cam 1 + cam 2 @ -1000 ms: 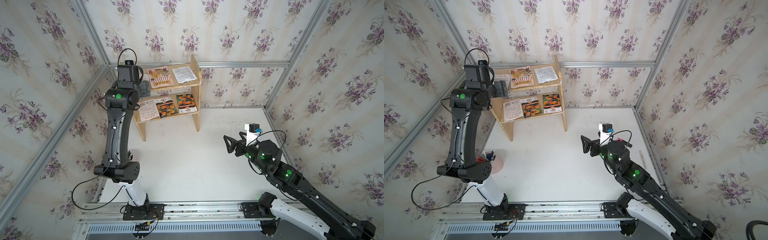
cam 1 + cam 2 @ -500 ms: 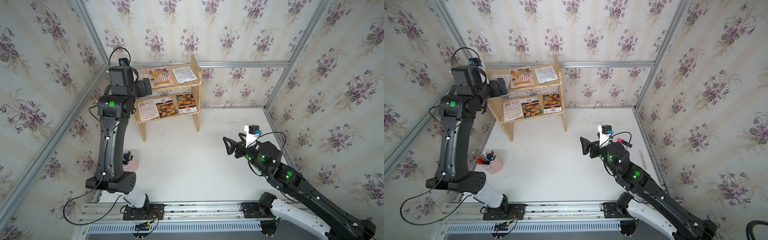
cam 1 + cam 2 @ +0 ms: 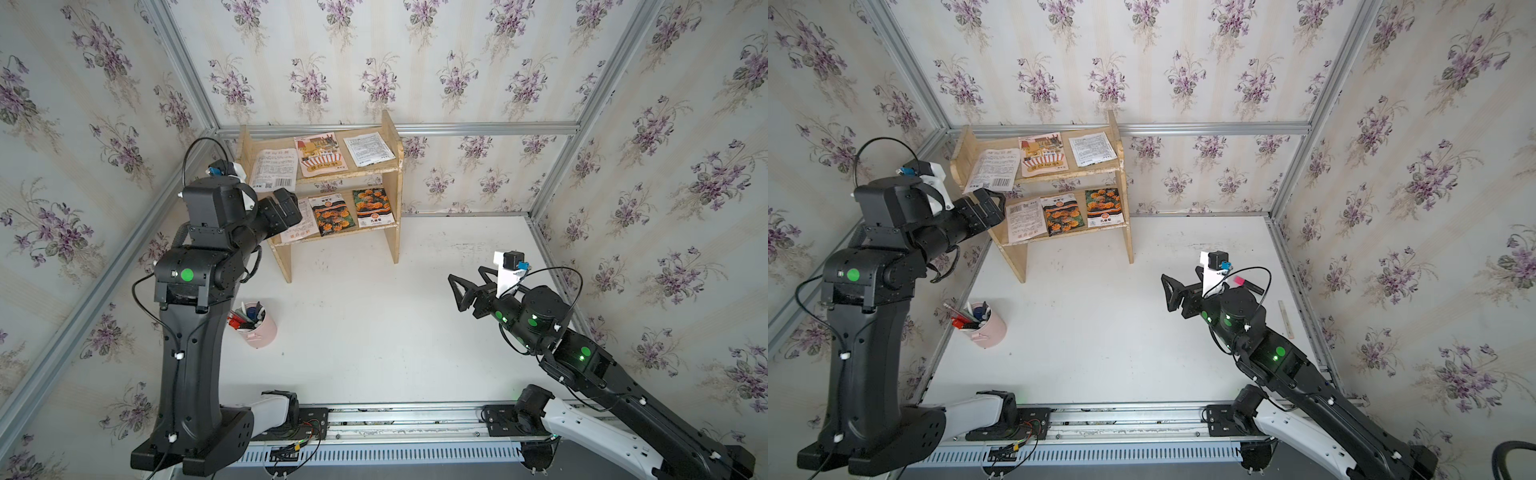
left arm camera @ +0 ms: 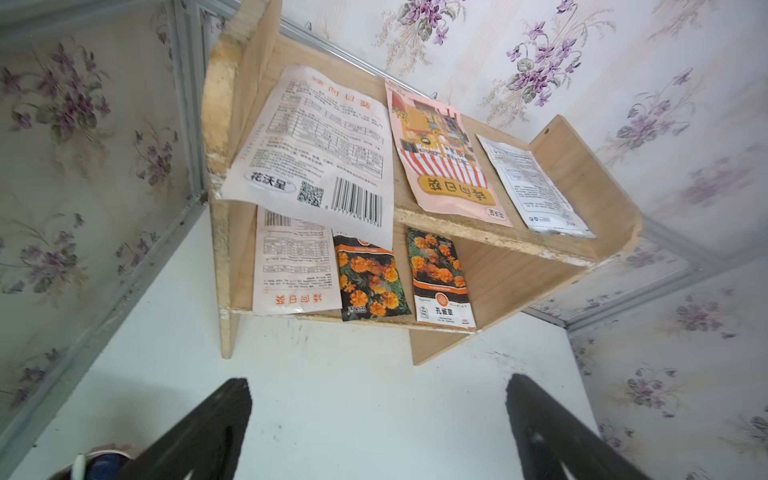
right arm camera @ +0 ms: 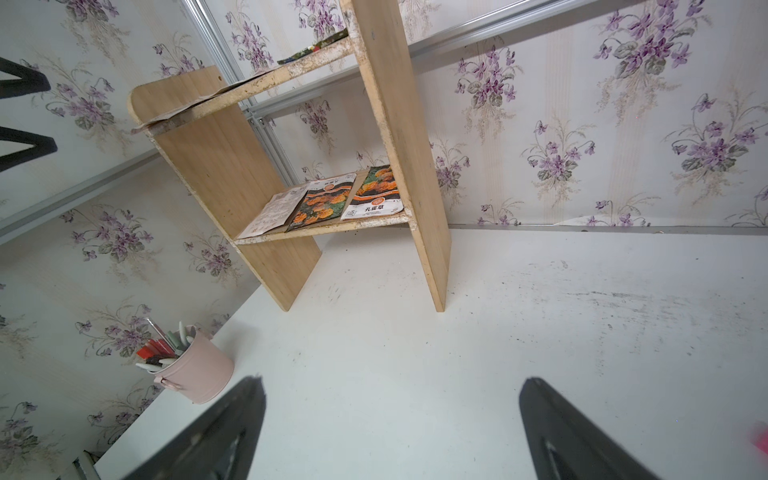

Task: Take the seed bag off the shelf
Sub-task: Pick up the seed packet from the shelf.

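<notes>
My left gripper is open and hangs short of the white barcode seed bag. I should therefore reach in and pinch the bag's overhanging front edge next to the barcode.
The shelf of pale wood stands at the back of the table. Its top tier holds a white barcode seed bag, a pink one and a small white one. On the lower tier lie a white bag and two orange-flower bags. My left gripper hangs open and empty at the shelf's left front, touching no bag. Far to the right, over the table, my right gripper is open and empty.
A pink cup of pens stands on the table left of centre, close to the left arm. A pink-capped marker and a ruler lie by the right wall. Flowered walls close in three sides.
My left gripper has drawn away from the top tier's left end and risen a little, its jaws slightly wider. The right arm has barely moved.
</notes>
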`<state>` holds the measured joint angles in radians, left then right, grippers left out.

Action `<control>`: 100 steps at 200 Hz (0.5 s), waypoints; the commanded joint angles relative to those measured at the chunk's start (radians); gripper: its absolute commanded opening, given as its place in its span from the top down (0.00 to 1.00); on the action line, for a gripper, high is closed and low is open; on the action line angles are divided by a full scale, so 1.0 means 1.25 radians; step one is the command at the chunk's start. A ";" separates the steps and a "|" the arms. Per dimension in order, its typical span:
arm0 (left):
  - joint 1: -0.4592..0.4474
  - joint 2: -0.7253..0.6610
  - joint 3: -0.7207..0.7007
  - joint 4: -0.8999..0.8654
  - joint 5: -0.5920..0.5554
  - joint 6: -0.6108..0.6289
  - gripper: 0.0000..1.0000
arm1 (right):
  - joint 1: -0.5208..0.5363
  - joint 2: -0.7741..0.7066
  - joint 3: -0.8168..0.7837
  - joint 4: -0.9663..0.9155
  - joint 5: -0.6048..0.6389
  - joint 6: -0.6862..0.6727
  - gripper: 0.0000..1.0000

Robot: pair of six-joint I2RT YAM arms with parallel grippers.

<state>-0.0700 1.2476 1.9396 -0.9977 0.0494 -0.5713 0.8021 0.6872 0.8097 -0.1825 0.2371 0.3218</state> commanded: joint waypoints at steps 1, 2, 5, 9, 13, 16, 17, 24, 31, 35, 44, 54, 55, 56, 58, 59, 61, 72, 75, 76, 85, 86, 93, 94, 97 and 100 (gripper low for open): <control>0.019 -0.010 -0.027 0.073 0.105 -0.104 0.00 | 0.001 -0.011 0.002 0.001 -0.014 0.006 0.00; 0.020 -0.010 -0.029 0.075 0.108 -0.107 0.00 | 0.001 -0.011 0.003 0.000 -0.014 0.006 0.00; 0.024 -0.009 -0.032 0.078 0.117 -0.116 0.00 | 0.001 -0.013 0.003 -0.001 -0.014 0.006 0.00; 0.028 -0.008 -0.037 0.089 0.128 -0.126 0.00 | 0.001 -0.016 0.003 -0.004 -0.013 0.006 0.00; 0.036 -0.006 -0.042 0.096 0.140 -0.137 0.00 | 0.001 -0.018 0.003 -0.004 -0.012 0.005 0.00; 0.040 -0.004 -0.045 0.102 0.149 -0.146 0.00 | 0.001 -0.019 0.002 -0.005 -0.011 0.004 0.00; 0.043 -0.004 -0.045 0.103 0.151 -0.149 0.00 | 0.001 -0.020 0.002 -0.006 -0.011 0.004 0.00; 0.055 0.001 -0.053 0.115 0.168 -0.168 0.00 | 0.001 -0.024 0.002 -0.009 -0.009 0.005 0.00; 0.066 0.003 -0.062 0.133 0.185 -0.182 0.00 | 0.001 -0.028 0.002 -0.010 -0.008 0.003 0.00; 0.071 0.004 -0.065 0.140 0.192 -0.190 0.00 | 0.001 -0.031 0.002 -0.011 -0.007 0.004 0.00; 0.084 0.008 -0.071 0.153 0.204 -0.207 0.01 | 0.001 -0.035 0.003 -0.014 -0.005 0.004 0.00; 0.096 0.013 -0.077 0.166 0.215 -0.223 0.01 | 0.002 -0.039 0.003 -0.016 -0.002 0.003 0.00; 0.096 0.013 -0.078 0.166 0.216 -0.224 0.01 | 0.001 -0.040 0.002 -0.017 -0.002 0.004 0.00; 0.098 0.014 -0.078 0.167 0.217 -0.225 0.01 | 0.001 -0.040 0.002 -0.017 -0.001 0.004 0.00; 0.101 0.015 -0.080 0.170 0.219 -0.228 0.01 | 0.001 -0.040 0.003 -0.017 -0.001 0.004 0.00; 0.102 0.015 -0.081 0.171 0.219 -0.228 0.02 | 0.001 -0.040 0.003 -0.018 -0.001 0.004 0.00; 0.103 0.016 -0.082 0.174 0.219 -0.230 0.02 | 0.001 -0.041 0.003 -0.019 0.000 0.004 0.00; 0.116 0.019 -0.090 0.187 0.222 -0.243 0.02 | 0.001 -0.043 0.002 -0.018 0.003 0.004 0.00; 0.119 0.019 -0.092 0.192 0.224 -0.246 0.02 | 0.001 -0.043 0.002 -0.018 0.004 0.003 0.00; 0.120 0.020 -0.093 0.193 0.225 -0.247 0.03 | 0.001 -0.044 0.003 -0.019 0.004 0.004 0.00; 0.130 0.020 -0.101 0.209 0.232 -0.253 0.04 | 0.001 -0.044 0.002 -0.018 0.004 0.004 0.00; 0.132 0.022 -0.102 0.210 0.232 -0.254 0.05 | 0.001 -0.044 0.002 -0.018 0.004 0.005 0.00; 0.138 0.025 -0.103 0.214 0.233 -0.258 0.07 | 0.001 -0.044 0.003 -0.018 0.004 0.005 0.00; 0.140 0.026 -0.103 0.215 0.233 -0.258 0.07 | 0.001 -0.044 0.002 -0.017 0.004 0.004 0.00; 0.142 0.028 -0.103 0.217 0.236 -0.259 0.07 | 0.001 -0.044 0.001 -0.017 0.004 0.005 0.00; 0.146 0.030 -0.104 0.220 0.239 -0.260 0.08 | 0.001 -0.044 0.001 -0.017 0.004 0.005 0.00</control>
<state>0.0887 1.2739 1.8168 -0.8047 0.3069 -0.8539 0.8021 0.6346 0.8097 -0.2073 0.2272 0.3222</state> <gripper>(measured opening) 0.940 0.999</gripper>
